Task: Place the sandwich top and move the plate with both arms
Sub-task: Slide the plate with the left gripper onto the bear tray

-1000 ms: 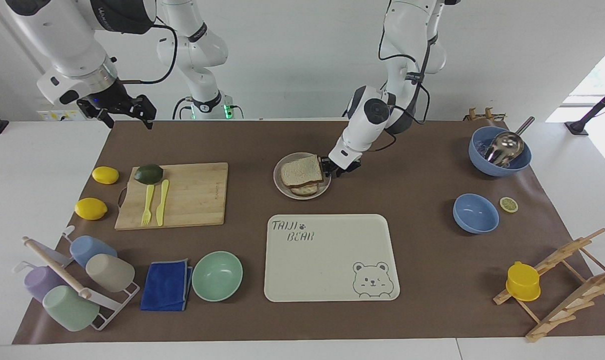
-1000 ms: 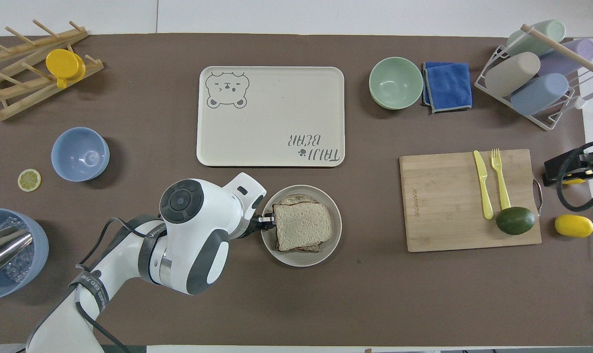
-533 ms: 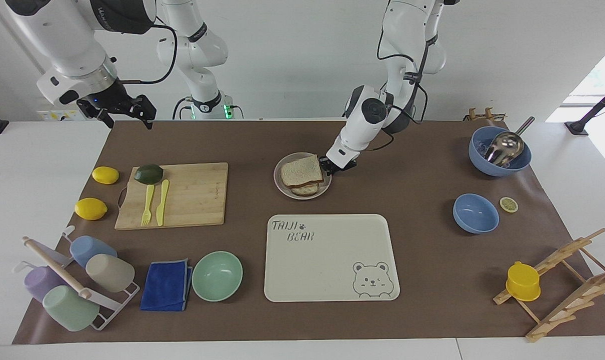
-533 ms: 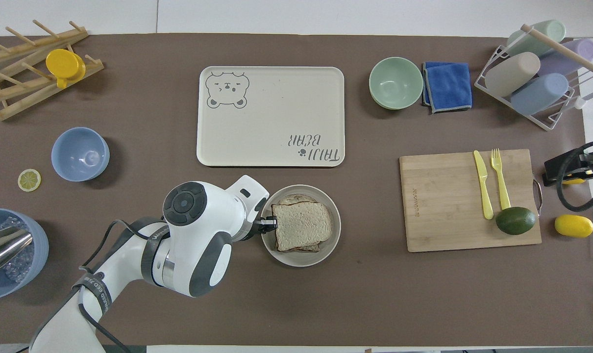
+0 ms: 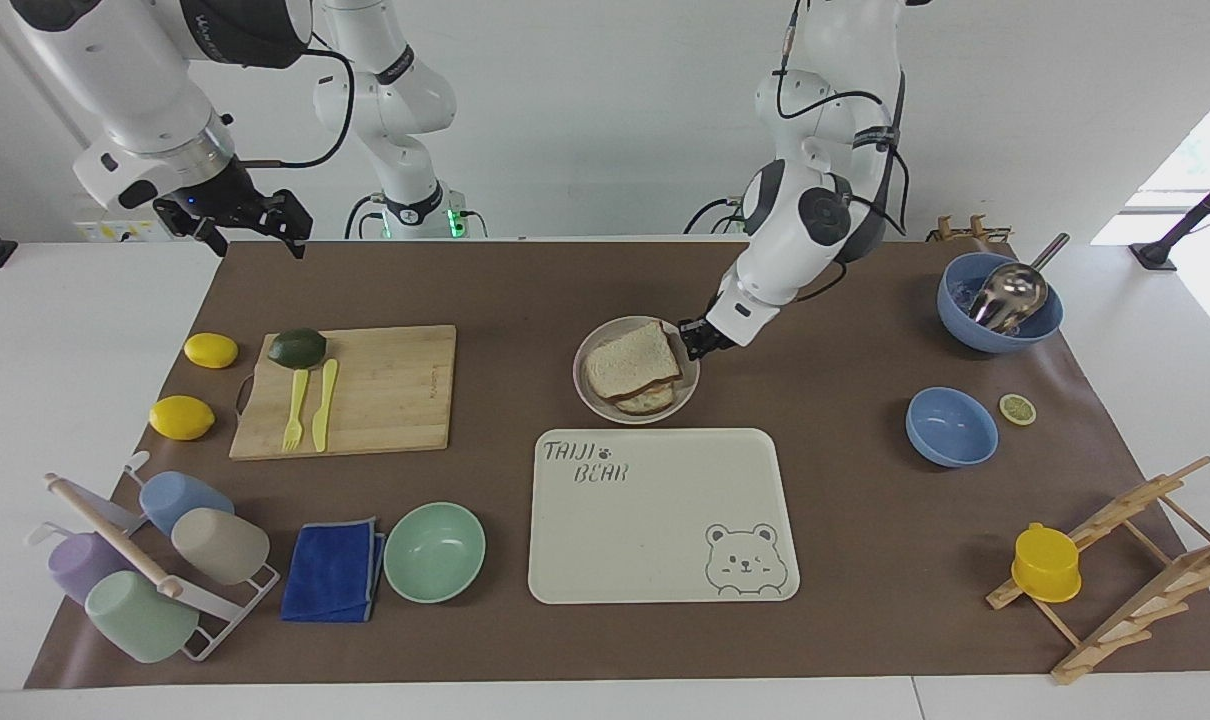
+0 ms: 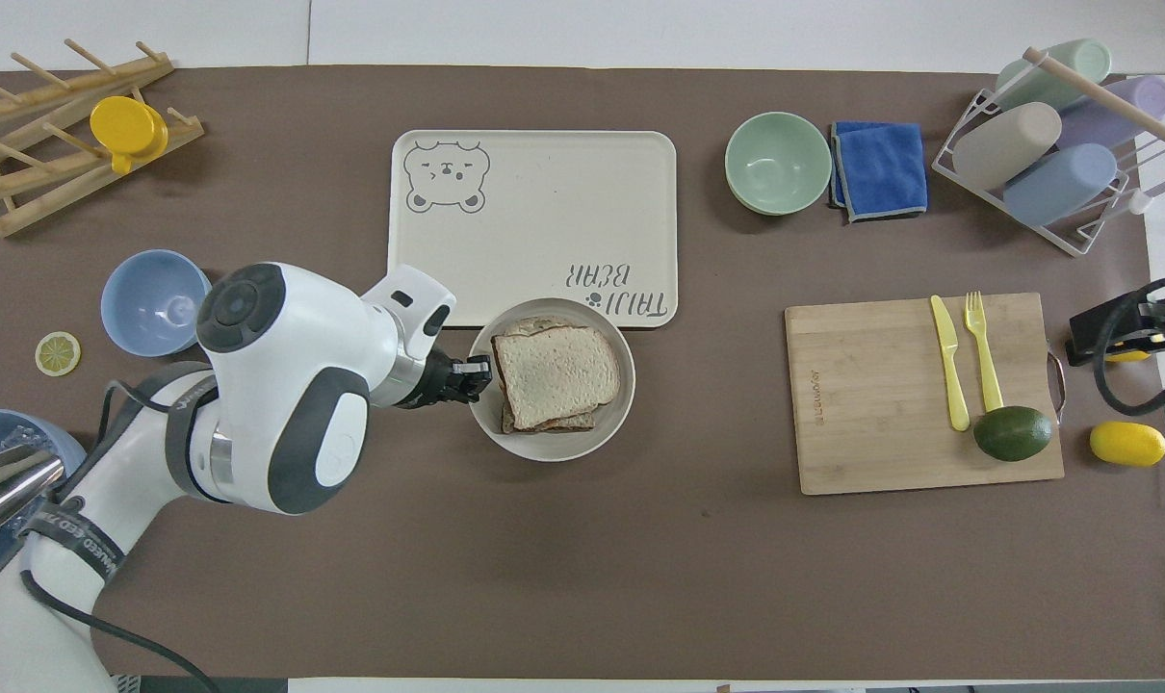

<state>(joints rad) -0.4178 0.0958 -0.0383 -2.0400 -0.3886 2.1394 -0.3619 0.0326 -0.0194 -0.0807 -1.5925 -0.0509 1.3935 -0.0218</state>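
The sandwich (image 6: 557, 375) is sitting in the level plate and the bear tray is empty. My left gripper should go on carrying until the plate sits on the tray's middle (image 6: 532, 229).
The sandwich top (image 5: 632, 360) (image 6: 556, 363), a pale bread slice with brown crust, lies on the stacked sandwich in the round beige plate (image 5: 590, 392) (image 6: 554, 450). My left gripper (image 5: 692, 340) (image 6: 481, 371) is shut on the plate's rim at the side toward the left arm's end. In the overhead view the plate overlaps the edge of the cream bear tray (image 5: 665, 520) (image 6: 534, 192) nearest the robots. My right gripper (image 5: 250, 225) (image 6: 1122, 327) waits open and holds nothing, up over the mat's edge at the right arm's end.
A wooden cutting board (image 5: 365, 390) carries an avocado, a yellow fork and a knife, with two lemons beside it. A mint bowl (image 5: 434, 551), blue cloth and cup rack stand farther from the robots. Two blue bowls (image 5: 951, 427), a lemon slice and a wooden rack fill the left arm's end.
The left gripper closed on the plate's rim, then carried plate and sandwich toward the bear tray and the left arm's end. The right arm has not moved.
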